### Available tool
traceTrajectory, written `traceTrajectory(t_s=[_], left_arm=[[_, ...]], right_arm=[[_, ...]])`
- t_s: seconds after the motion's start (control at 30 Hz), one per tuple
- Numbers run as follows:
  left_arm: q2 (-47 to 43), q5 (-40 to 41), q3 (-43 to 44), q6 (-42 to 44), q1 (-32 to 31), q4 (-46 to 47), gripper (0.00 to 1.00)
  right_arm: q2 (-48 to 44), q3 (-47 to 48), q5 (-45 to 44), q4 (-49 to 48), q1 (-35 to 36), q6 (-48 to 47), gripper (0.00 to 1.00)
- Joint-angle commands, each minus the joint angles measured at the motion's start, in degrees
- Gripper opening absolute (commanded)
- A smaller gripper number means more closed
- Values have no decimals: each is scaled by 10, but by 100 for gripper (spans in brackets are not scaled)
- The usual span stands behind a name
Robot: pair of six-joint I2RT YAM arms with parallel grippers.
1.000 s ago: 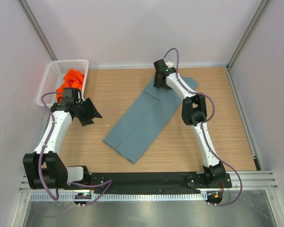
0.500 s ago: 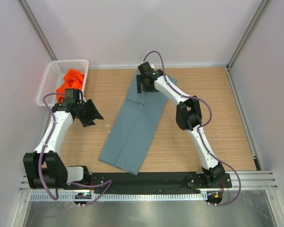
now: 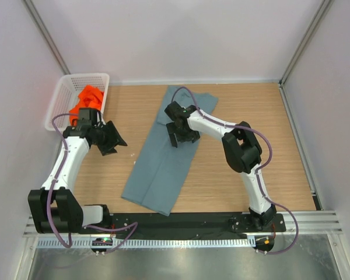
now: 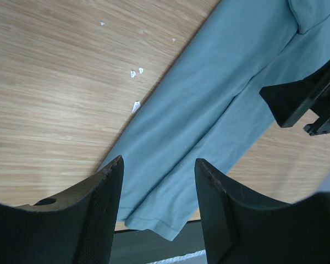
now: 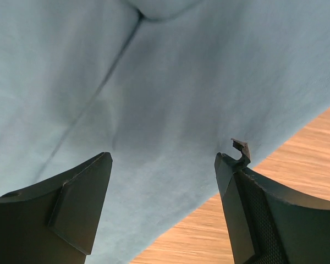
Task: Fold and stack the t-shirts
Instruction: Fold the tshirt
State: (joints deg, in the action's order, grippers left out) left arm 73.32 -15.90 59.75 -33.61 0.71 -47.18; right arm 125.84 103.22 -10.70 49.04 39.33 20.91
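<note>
My right gripper is still to take the t-shirt's near hem corner (image 3: pixel 167 212). The grey-blue folded t-shirt lies at a slant, its near end (image 3: pixel 146 202) by the black bar, so next I turn the t-shirt straight first.
The grey-blue t-shirt (image 3: pixel 163 157) lies folded into a long narrow strip, running from the far middle of the table towards the near left. My right gripper (image 3: pixel 182 137) hovers open over its upper half. In the right wrist view the cloth (image 5: pixel 154 82) fills the space beyond the empty fingers (image 5: pixel 165 157). The orange t-shirt (image 3: pixel 88 99) is bunched in the basket. My left gripper (image 3: pixel 115 146) stands open and empty left of the strip. Its wrist view looks between its fingers (image 4: pixel 158 162) at the strip's near end (image 4: pixel 209 110).
The white lattice basket (image 3: pixel 61 99) sits at the far left corner. Small white scraps (image 4: pixel 136 104) lie on the wood left of the strip. A black rail (image 3: pixel 181 221) runs along the near edge. Walls close in on three sides.
My right gripper dragged the strip's far end leftwards, turning it steeper, then let go and drew back to over its upper half. The left arm has barely moved.
</note>
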Motion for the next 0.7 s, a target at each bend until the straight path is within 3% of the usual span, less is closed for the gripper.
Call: traceTrajectory(t_s=[0.0, 0.33, 0.67], left_arm=[[-21, -5, 20, 4, -2, -13, 56], [-43, 1, -2, 0, -36, -31, 56], [-40, 7, -2, -5, -76, -25, 57]], right_arm=[[-16, -18, -16, -38, -16, 2, 83], [37, -20, -39, -46, -88, -50, 83], [105, 156, -144, 22, -152, -145, 84]])
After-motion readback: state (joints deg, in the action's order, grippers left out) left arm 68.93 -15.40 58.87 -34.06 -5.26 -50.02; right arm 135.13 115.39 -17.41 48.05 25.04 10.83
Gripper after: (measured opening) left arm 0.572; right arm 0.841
